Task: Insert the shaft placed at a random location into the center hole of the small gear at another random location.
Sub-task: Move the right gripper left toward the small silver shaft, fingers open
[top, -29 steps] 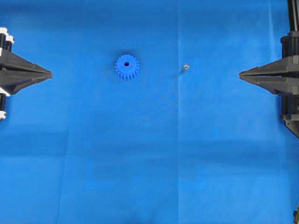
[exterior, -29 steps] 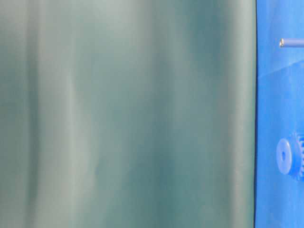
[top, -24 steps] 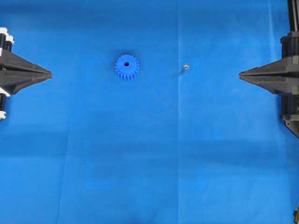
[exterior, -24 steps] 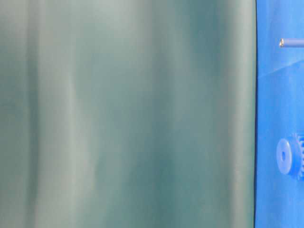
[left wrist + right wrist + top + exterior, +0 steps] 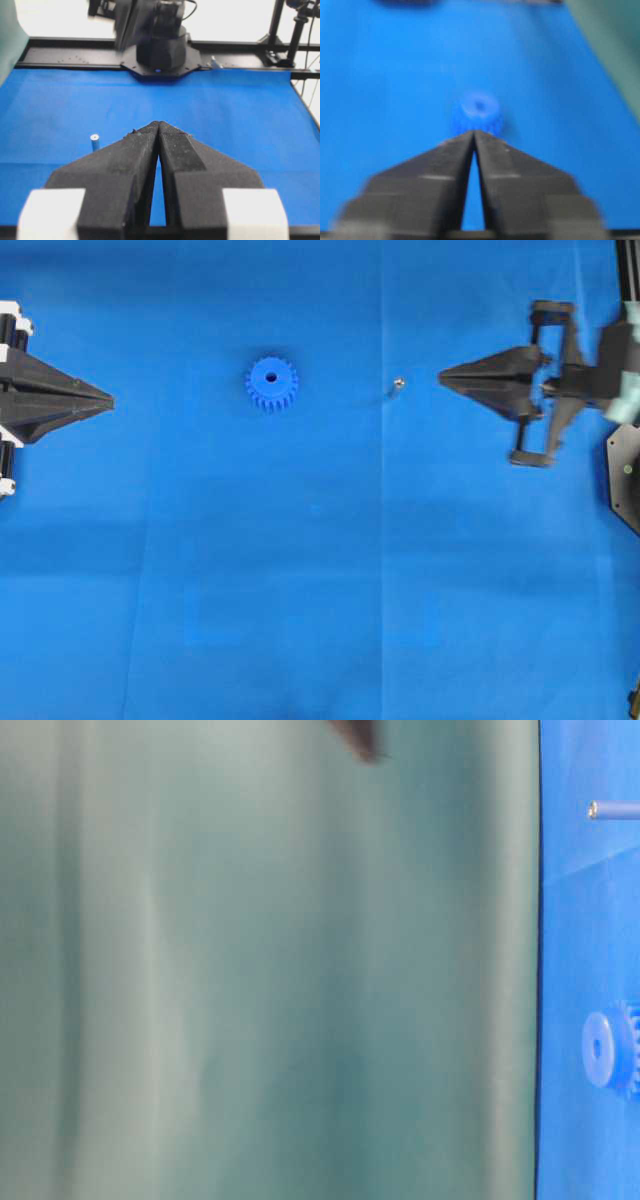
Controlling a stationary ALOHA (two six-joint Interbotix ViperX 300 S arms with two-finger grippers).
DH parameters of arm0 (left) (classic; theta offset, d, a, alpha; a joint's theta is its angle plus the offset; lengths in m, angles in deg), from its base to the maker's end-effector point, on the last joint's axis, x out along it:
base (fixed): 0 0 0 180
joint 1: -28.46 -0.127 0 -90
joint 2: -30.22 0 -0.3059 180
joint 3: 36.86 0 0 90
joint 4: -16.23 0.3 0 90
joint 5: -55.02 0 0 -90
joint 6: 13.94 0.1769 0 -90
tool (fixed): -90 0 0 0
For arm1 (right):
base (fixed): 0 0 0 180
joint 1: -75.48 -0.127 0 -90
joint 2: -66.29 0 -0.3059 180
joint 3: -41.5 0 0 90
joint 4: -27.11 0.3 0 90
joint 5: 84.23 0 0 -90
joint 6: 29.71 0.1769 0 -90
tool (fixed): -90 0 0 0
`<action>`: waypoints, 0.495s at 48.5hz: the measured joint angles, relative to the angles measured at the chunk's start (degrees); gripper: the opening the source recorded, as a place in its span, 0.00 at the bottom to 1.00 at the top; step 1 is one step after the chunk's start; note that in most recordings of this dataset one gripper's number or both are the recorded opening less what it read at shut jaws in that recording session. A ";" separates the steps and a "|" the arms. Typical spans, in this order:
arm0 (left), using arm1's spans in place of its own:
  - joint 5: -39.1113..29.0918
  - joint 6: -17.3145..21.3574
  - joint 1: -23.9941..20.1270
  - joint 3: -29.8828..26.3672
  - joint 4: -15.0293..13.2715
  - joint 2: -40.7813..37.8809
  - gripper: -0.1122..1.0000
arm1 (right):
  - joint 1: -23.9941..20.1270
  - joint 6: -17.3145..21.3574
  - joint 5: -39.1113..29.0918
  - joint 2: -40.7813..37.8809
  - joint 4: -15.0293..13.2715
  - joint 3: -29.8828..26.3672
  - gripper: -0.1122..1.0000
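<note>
The shaft (image 5: 398, 383) will go in to its tip when I lower it, because the small gear is thick around its open center hole (image 5: 271, 377).
The small gear (image 5: 271, 383) lies flat on the blue cloth left of centre, its center hole (image 5: 270, 377) facing up. The shaft (image 5: 398, 384) stands upright to the right of it, apart from it. My right gripper (image 5: 441, 376) is shut and empty, its tips a short way right of the shaft. In the blurred right wrist view the gear (image 5: 477, 112) sits just beyond the tips (image 5: 473, 132), and the shaft is hidden. My left gripper (image 5: 110, 400) rests shut at the left edge. From its wrist the shaft (image 5: 94, 142) shows left of the tips (image 5: 158, 123).
A green backdrop (image 5: 270, 970) fills most of the table-level view, where the shaft (image 5: 612, 810) and gear (image 5: 610, 1048) show at the right edge. The right arm's base (image 5: 160, 50) and a black frame rail (image 5: 65, 55) bound the far side.
My right arm has swung left from the table's right edge toward the shaft, still shut. The left gripper, gear and shaft have not moved.
</note>
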 measured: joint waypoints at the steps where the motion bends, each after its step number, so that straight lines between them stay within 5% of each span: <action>1: 0.00 0.00 0.00 0.00 0.00 0.09 0.10 | 0.35 0.00 0.70 -1.93 0.18 -0.35 0.29; 10: -0.09 0.00 0.00 0.18 0.00 0.26 0.10 | 2.20 0.00 4.31 -13.54 2.02 -2.46 0.76; 24: -0.09 0.00 0.00 0.35 0.00 0.35 0.10 | 4.22 0.00 11.51 -26.98 4.04 -3.78 0.69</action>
